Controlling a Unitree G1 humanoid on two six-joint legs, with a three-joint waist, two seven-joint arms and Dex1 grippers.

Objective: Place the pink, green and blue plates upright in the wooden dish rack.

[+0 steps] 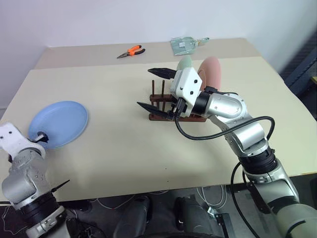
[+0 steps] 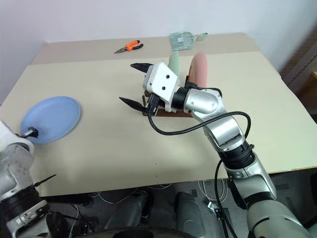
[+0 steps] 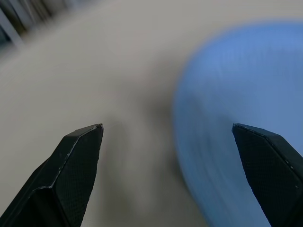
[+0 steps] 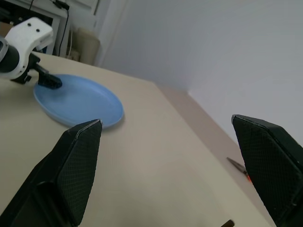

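I can see the blue plate [image 1: 62, 122] flat by my left gripper, far from the rack, so that gripper should pass it to my right gripper beside the rack.
The blue plate [image 1: 58, 123] lies flat at the table's left side. My left gripper [image 3: 166, 127] is open at the plate's near rim, whose edge shows between the fingers; I cannot tell if they touch it. The green plate [image 1: 184, 63] and the pink plate [image 1: 210, 72] stand upright in the wooden dish rack [image 1: 166, 106] at the table's middle. In front of the rack's left end my right gripper [image 1: 154, 90] hangs open and empty, pointing left, and hides part of the rack.
Orange-handled pliers [image 1: 131, 51] and a clear plastic packet [image 1: 185, 44] lie on the far strip of the table [image 1: 124, 158]. Bare tabletop stretches between the blue plate and the rack. Cables hang under the front edge.
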